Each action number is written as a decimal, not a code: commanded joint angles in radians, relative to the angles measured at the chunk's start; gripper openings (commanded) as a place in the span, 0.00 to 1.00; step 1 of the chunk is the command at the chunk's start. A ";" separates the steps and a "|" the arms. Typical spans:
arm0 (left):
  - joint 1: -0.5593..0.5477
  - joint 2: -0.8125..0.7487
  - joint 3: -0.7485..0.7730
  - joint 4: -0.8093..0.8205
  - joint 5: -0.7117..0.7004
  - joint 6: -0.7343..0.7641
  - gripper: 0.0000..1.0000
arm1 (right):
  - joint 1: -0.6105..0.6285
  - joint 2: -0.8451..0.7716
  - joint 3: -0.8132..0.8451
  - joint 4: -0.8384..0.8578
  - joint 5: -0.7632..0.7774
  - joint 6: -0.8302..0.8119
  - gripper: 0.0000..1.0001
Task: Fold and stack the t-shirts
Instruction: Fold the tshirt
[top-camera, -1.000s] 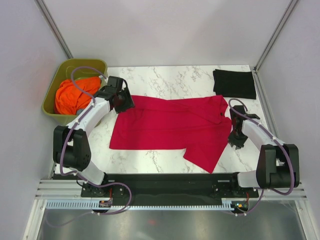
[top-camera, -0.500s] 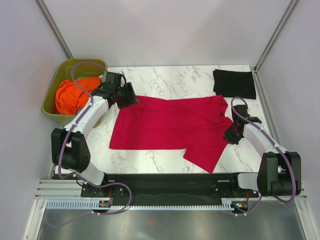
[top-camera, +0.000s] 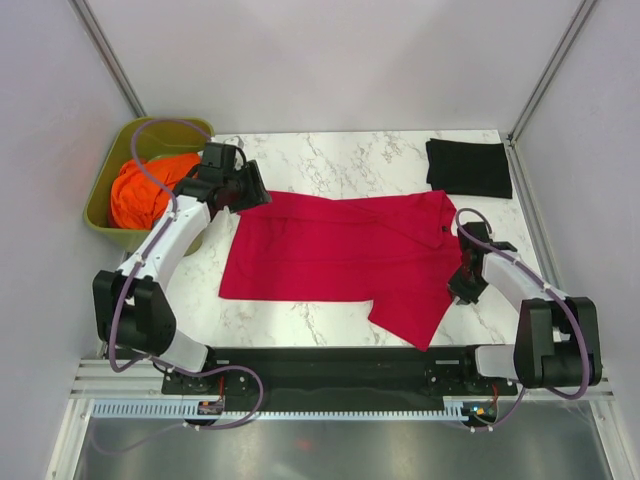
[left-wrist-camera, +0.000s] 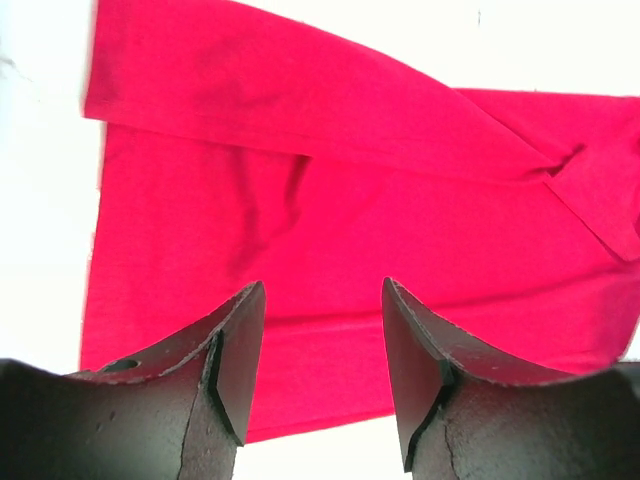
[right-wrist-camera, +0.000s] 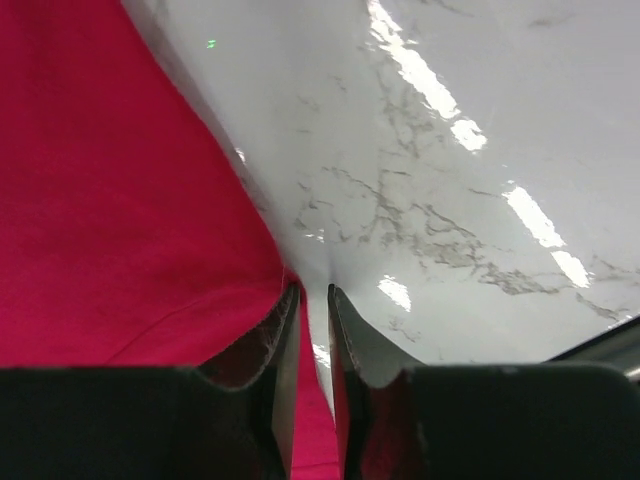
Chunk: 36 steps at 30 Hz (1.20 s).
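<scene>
The red t-shirt's folded flap puckers (left-wrist-camera: 556, 172) next to the sleeve, so next my left gripper grips the flap's corner (left-wrist-camera: 98, 110) and pulls it tight against my right gripper.
The crimson red t-shirt (top-camera: 340, 255) lies spread flat across the middle of the marble table (top-camera: 340, 160), with one sleeve pointing to the near right. A black t-shirt (top-camera: 468, 167) lies folded at the far right corner. My left gripper (top-camera: 255, 190) hovers open over the red shirt's far left corner, and the left wrist view shows red cloth (left-wrist-camera: 330, 180) below the parted fingers (left-wrist-camera: 322, 300) with nothing between them. My right gripper (top-camera: 458, 292) is down at the shirt's right edge. Its jaws (right-wrist-camera: 312, 292) are pinched narrow on the hem of the red cloth (right-wrist-camera: 110, 220).
An olive-green tub (top-camera: 100, 200) holding orange cloth (top-camera: 140, 190) stands off the table's far left corner, just behind the left arm. Bare marble (right-wrist-camera: 450, 180) lies right of the right gripper. Grey walls and frame posts close in the sides.
The right gripper narrowed and moved down onto the red shirt's right edge. The left gripper shifted slightly left and further back at the shirt's far left corner, staying open.
</scene>
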 joint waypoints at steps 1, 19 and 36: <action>0.026 -0.037 0.043 -0.018 -0.036 0.059 0.58 | 0.005 -0.033 0.009 -0.100 0.103 0.004 0.24; 0.035 0.248 0.323 -0.136 0.119 0.122 0.61 | 0.032 0.219 0.480 -0.007 -0.022 0.035 0.44; 0.072 0.437 0.338 -0.144 0.053 0.173 0.56 | 0.042 0.401 0.453 0.174 0.002 0.197 0.45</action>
